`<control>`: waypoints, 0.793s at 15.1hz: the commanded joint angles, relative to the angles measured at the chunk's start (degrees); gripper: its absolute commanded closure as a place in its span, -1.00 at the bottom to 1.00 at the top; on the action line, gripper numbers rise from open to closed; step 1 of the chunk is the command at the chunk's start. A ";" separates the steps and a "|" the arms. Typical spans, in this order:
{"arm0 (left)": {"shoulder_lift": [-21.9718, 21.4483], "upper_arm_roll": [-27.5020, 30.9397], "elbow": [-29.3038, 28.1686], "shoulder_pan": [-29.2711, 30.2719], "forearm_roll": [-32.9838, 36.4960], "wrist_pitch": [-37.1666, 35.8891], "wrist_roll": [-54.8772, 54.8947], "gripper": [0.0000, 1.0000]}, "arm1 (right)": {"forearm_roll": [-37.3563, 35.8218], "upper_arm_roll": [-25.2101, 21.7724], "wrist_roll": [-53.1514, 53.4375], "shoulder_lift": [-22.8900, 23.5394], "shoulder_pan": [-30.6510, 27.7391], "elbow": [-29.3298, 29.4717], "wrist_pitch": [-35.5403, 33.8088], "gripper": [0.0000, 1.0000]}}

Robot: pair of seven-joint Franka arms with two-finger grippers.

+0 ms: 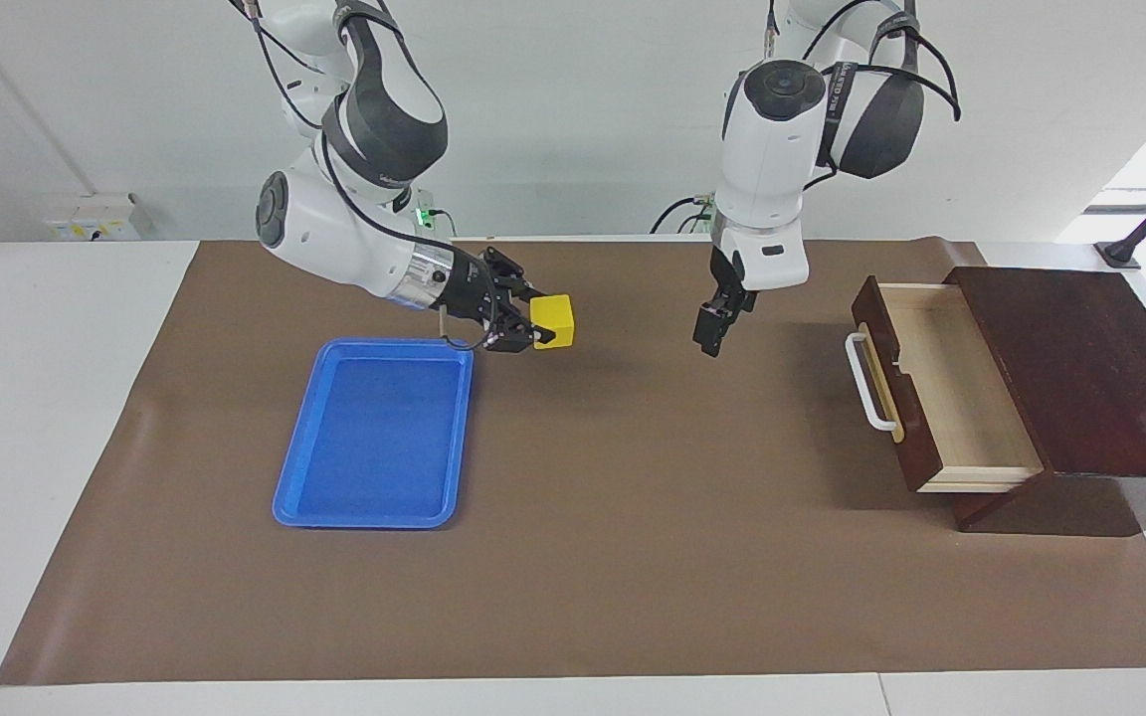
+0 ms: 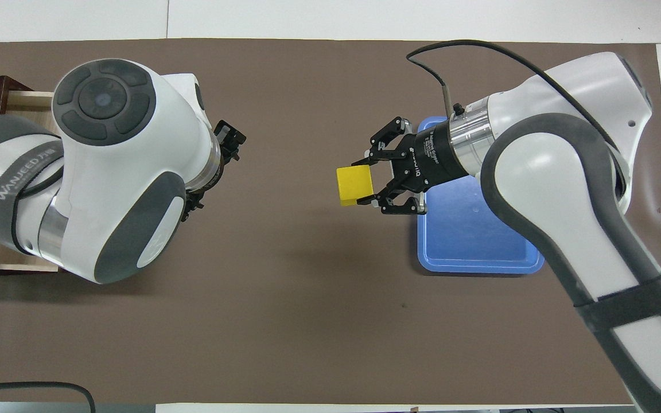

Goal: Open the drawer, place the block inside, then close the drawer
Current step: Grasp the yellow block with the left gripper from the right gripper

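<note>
The yellow block's loose end [image 2: 346, 186] sticks out beyond my right gripper's fingers, so my left gripper should now go in until its open fingers are on both sides of that end [image 1: 565, 317].
The yellow block [image 1: 555, 320] [image 2: 354, 184] hangs in the air over the brown mat, just off the blue tray's corner. My right gripper [image 1: 537, 324] [image 2: 367, 182] is shut on it, reaching sideways toward the left arm's end of the table. The drawer [image 1: 951, 398] stands pulled out of its dark wooden box [image 1: 1080, 368], its pale inside bare and its white handle [image 1: 866, 383] free. My left gripper [image 1: 709, 336] [image 2: 228, 143] hangs open and holds nothing, raised over the mat between the block and the drawer. In the overhead view the left arm covers most of the drawer [image 2: 26, 100].
A flat blue tray [image 1: 374, 438] [image 2: 468, 241] lies on the mat toward the right arm's end, with nothing in it. The brown mat [image 1: 633, 557] covers the table between the tray and the drawer.
</note>
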 commanded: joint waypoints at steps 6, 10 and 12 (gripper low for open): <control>7.83 0.81 12.87 -3.40 -4.49 -4.43 -27.54 -1.00 | -0.73 0.07 3.89 0.73 4.15 1.33 2.23 1.00; 9.49 0.90 14.10 -5.69 -4.85 -4.16 -38.00 -1.00 | -0.73 0.07 5.21 0.73 6.44 1.33 5.74 1.00; 9.94 0.90 14.46 -5.95 -5.63 -4.87 -40.90 -1.00 | -0.65 0.07 5.91 0.82 6.36 1.33 5.92 1.00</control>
